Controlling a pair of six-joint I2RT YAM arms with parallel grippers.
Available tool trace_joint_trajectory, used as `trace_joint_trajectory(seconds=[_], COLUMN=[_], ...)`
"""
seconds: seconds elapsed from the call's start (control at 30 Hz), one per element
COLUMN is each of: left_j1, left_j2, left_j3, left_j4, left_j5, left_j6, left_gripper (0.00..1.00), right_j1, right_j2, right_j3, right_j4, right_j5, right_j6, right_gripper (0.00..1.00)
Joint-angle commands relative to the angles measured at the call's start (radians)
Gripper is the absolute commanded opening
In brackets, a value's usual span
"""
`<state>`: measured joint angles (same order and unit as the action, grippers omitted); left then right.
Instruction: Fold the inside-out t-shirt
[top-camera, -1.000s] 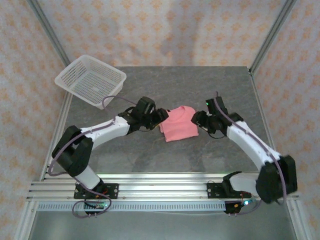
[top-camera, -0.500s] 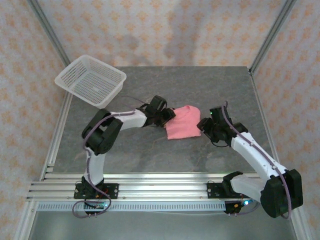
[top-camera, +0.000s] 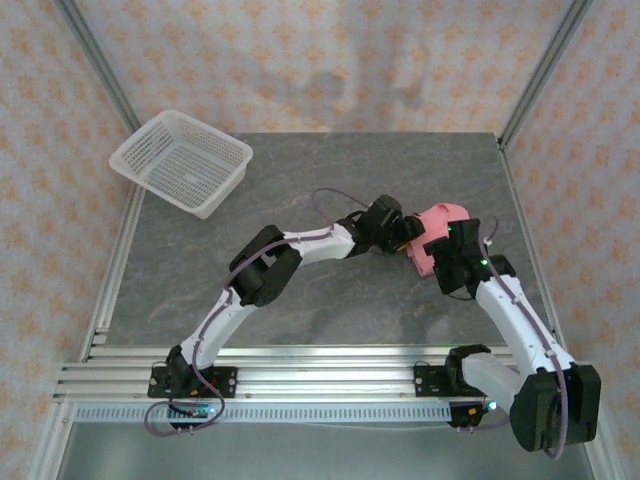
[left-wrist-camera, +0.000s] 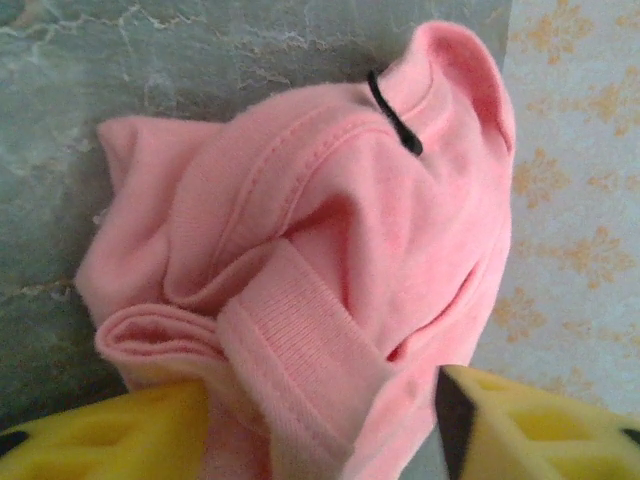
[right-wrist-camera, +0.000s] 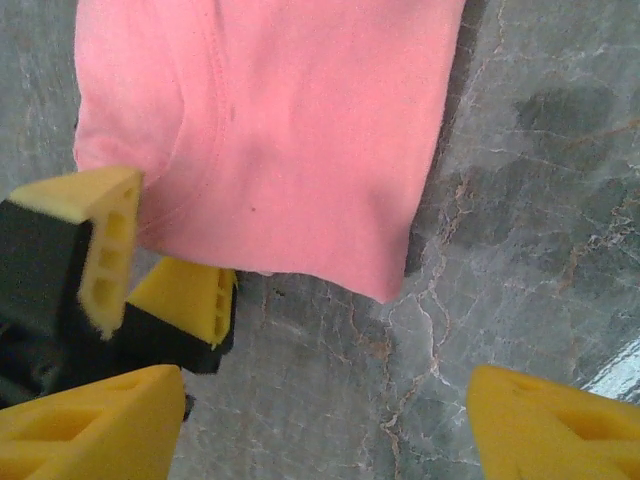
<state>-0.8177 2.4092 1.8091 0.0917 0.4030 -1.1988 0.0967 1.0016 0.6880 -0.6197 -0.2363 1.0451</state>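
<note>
I should withdraw my left gripper, since it stretches far across to the t-shirt's near edge (top-camera: 417, 262), and move the t-shirt to the far corner (top-camera: 479, 151) with my right gripper.
The inside-out t-shirt (top-camera: 438, 222) lies as a small salmon-pink folded bundle right of the table's middle. My left gripper (top-camera: 399, 233) reaches far across to the bundle's left edge. In the left wrist view the t-shirt (left-wrist-camera: 320, 220) bunches between the wide-apart yellow fingers of the left gripper (left-wrist-camera: 320, 425), collar band foremost. My right gripper (top-camera: 448, 252) hovers at the bundle's near side. In the right wrist view the right gripper (right-wrist-camera: 325, 425) stands open over bare stone, the t-shirt (right-wrist-camera: 290, 130) just beyond it. The left gripper's fingers (right-wrist-camera: 95, 235) sit at the cloth's lower left corner.
A white mesh basket (top-camera: 180, 160) stands at the table's back left corner. The grey stone table (top-camera: 300, 300) is bare in front of the arms. Metal frame posts and patterned walls close in the sides and back.
The left arm has stretched rightward and the shirt has slid with it from the table's middle toward the right. The right gripper has drawn back to the right and opened wider.
</note>
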Motion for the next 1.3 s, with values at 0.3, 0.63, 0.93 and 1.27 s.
trace_joint_trajectory(seconds=[0.3,0.63,0.93,1.27], left_j1=[0.202,0.201,0.203,0.204], left_j2=[-0.609,-0.910,-1.013,-1.061], left_j3=[-0.243,-0.551,-0.642,-0.697], left_j4=[-0.239,-0.371,-0.429,-0.460], left_j5=[-0.079,-0.139,-0.224,-0.243], left_j6=[0.374,0.460,0.471,0.484], left_gripper=[0.83,0.83,0.83,0.82], right_j1=[-0.126,-0.145,-0.157,-0.244], right_j2=[0.230,0.467,0.690,0.909], right_j3=[0.004,0.081,0.191,0.461], right_j4=[0.163,0.321,0.460,0.429], right_j5=[-0.237,-0.198,-0.193,-0.122], right_j6=[-0.021,-0.010,0.064,0.067], right_gripper=[0.74,0.48,0.45,0.45])
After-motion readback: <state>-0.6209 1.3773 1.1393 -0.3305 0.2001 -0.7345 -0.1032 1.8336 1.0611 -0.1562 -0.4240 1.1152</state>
